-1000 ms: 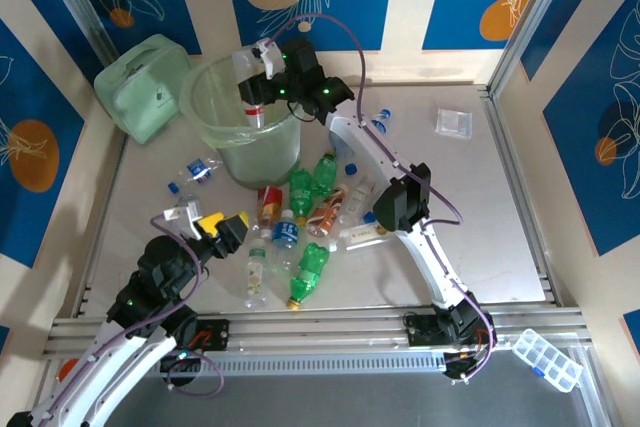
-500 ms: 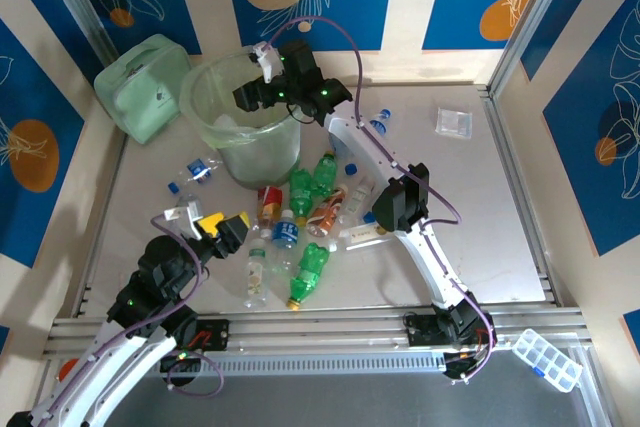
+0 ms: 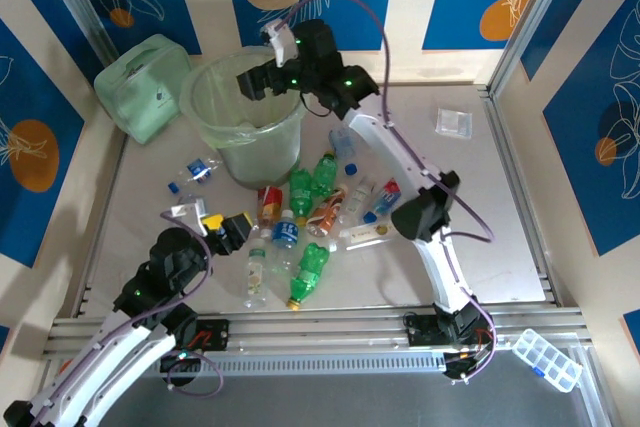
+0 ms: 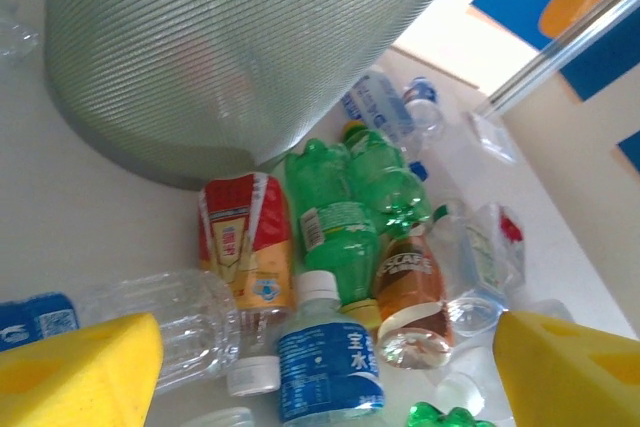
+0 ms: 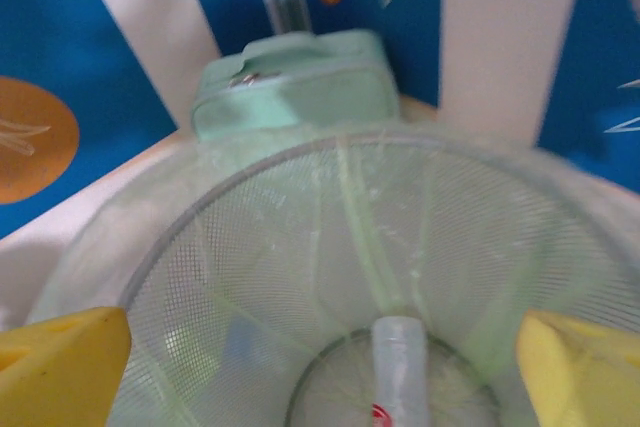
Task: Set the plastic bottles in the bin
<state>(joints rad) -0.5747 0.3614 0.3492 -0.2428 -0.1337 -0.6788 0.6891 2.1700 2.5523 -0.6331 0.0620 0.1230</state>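
Observation:
My left gripper should keep moving to the clear bottle at the pile's front corner, which has open space beside it, until its fingers close around the bottle's body.
The bin, a tall pale-green mesh bucket with a clear liner, stands at the back left. My right gripper hangs open over its mouth. In the right wrist view a white bottle with a red mark lies at the bottom of the bin, free of the yellow fingertips. Several plastic bottles lie in front of the bin: green ones, a red-labelled one and a blue-labelled one. My left gripper is open and empty, just left of that pile, above the blue-labelled bottle.
A pale green boxy container sits left of the bin against the wall. A crushed clear bottle lies left of the pile, a small clear packet at the back right. Metal rails edge the table at the front and right.
My right gripper has opened and let the white bottle drop into the bin, then lifted and drawn slightly to the right. The left arm has barely shifted.

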